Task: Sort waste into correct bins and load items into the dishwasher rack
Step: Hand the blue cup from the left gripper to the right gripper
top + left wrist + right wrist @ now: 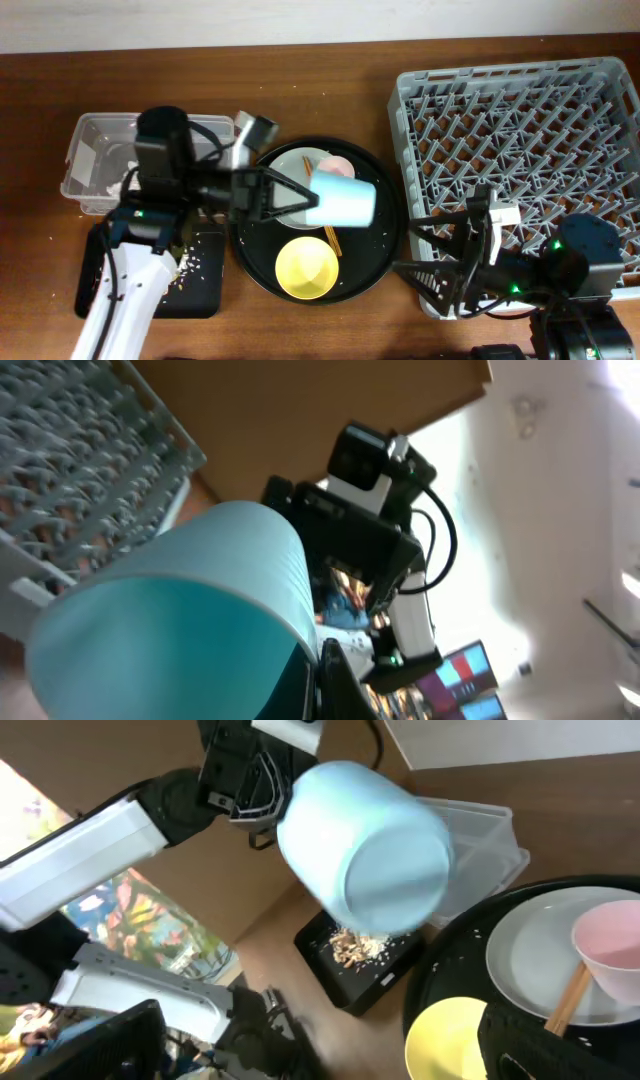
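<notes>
My left gripper has the small blue cup by its rim, short of the rack, so my right gripper should take its closed end and load it.
My left gripper is shut on the small blue cup and holds it on its side above the round black tray. The cup fills the left wrist view and shows in the right wrist view. On the round tray are the grey-green plate, the pink cup on it, the chopsticks and the yellow bowl. The grey dishwasher rack stands at the right. My right gripper is open and empty at the rack's front left corner.
The clear tub stands at the far left with something pale in it. The flat black tray in front of it holds beige food scraps. The snack wrapper is out of view.
</notes>
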